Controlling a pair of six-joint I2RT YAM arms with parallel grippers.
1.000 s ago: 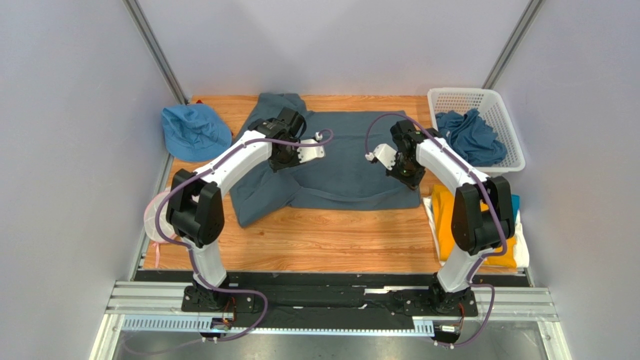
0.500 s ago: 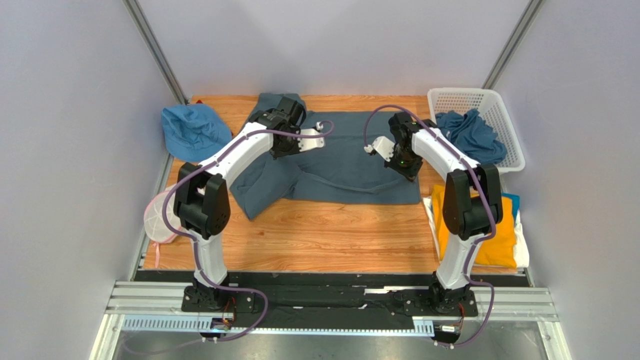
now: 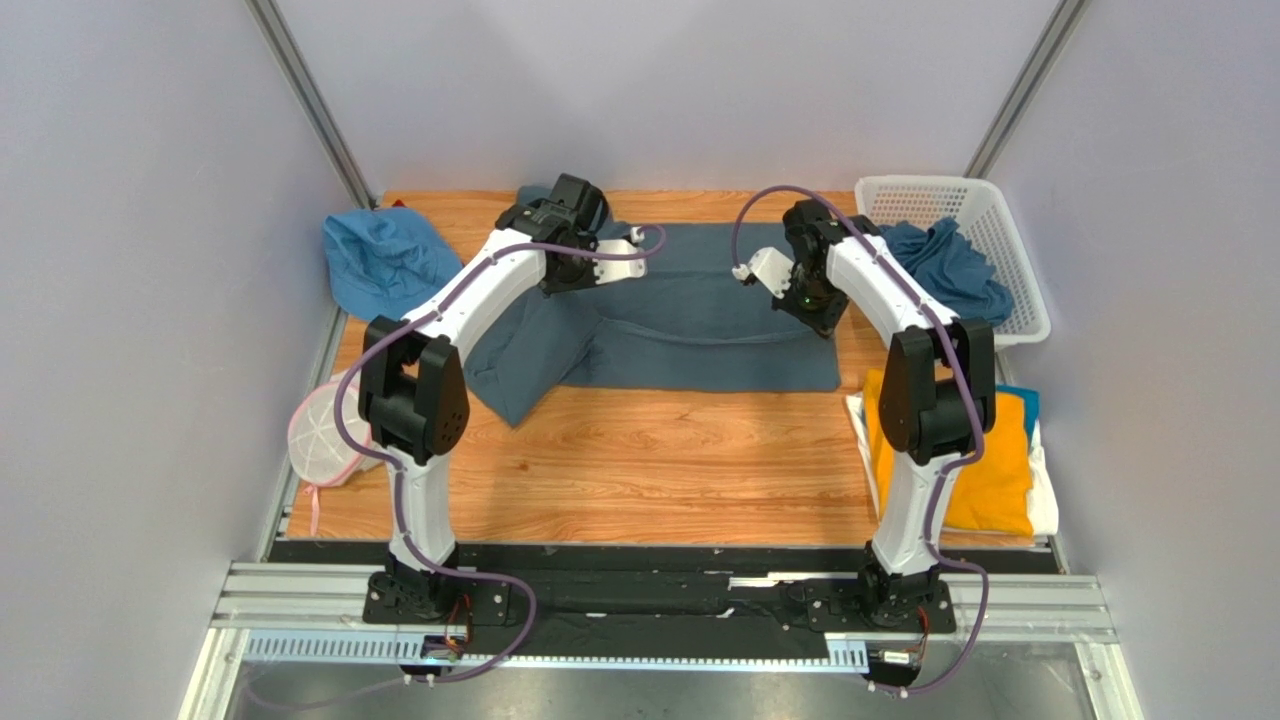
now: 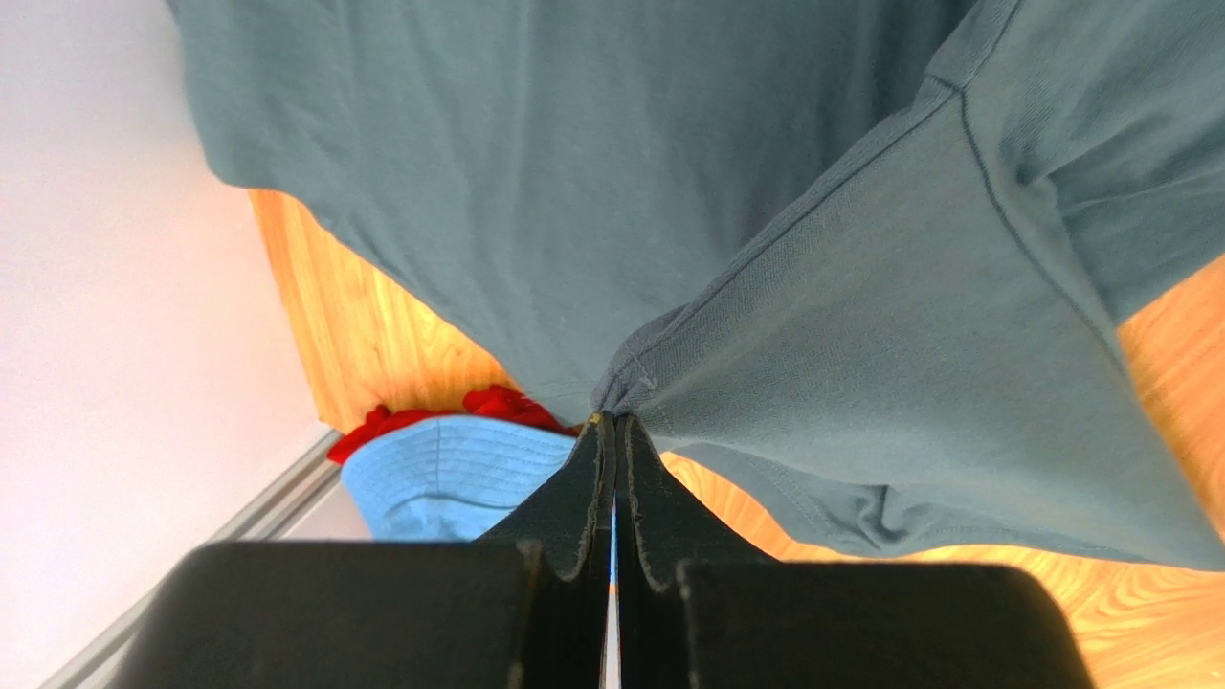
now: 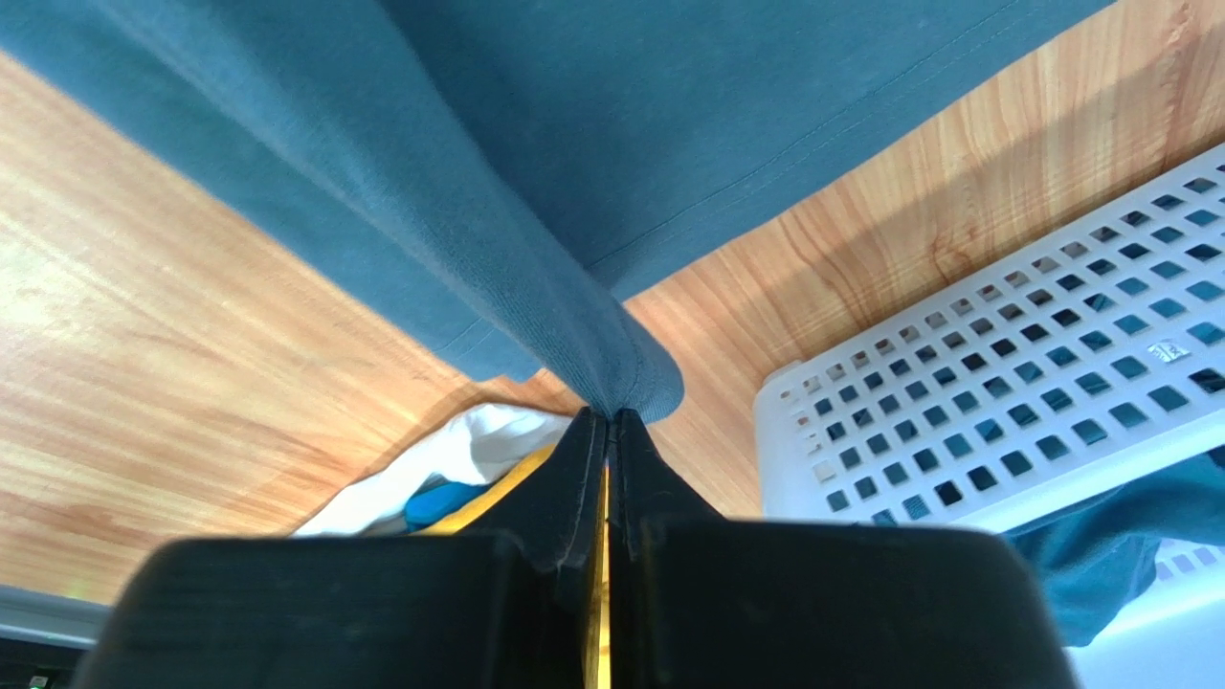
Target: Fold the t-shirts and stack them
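The held fold [image 3: 718,339] goes straight along the slate-blue t-shirt to the t-shirt's hem, so my right gripper should keep laying the fold toward the t-shirt's middle [image 3: 736,312] until it is flat.
A dark slate-blue t-shirt [image 3: 706,308] lies spread across the far middle of the wooden table, one part bunched at its left [image 3: 526,353]. My left gripper [image 3: 568,282] is shut on this t-shirt; in the left wrist view the cloth [image 4: 805,287] gathers into a pinch at the closed tips [image 4: 616,418]. My right gripper [image 3: 822,315] is shut on the same t-shirt near its right side, a rolled fold of cloth [image 5: 547,287] running into the tips [image 5: 611,416]. A mustard-yellow t-shirt [image 3: 962,465] tops a folded stack at the right, with white [image 3: 864,428] and bright blue [image 3: 1028,405] under it.
A white basket [image 3: 944,192] at the far right holds more slate-blue t-shirts [image 3: 939,278]. A bright blue hat [image 3: 383,255] sits at the far left, something red [image 4: 432,409] behind it. A white mesh pouch [image 3: 316,435] lies at the left edge. Grey walls close three sides.
Both grippers have moved toward the far side of the table, still shut on the slate-blue t-shirt. The shirt's near edge has drawn back with them.
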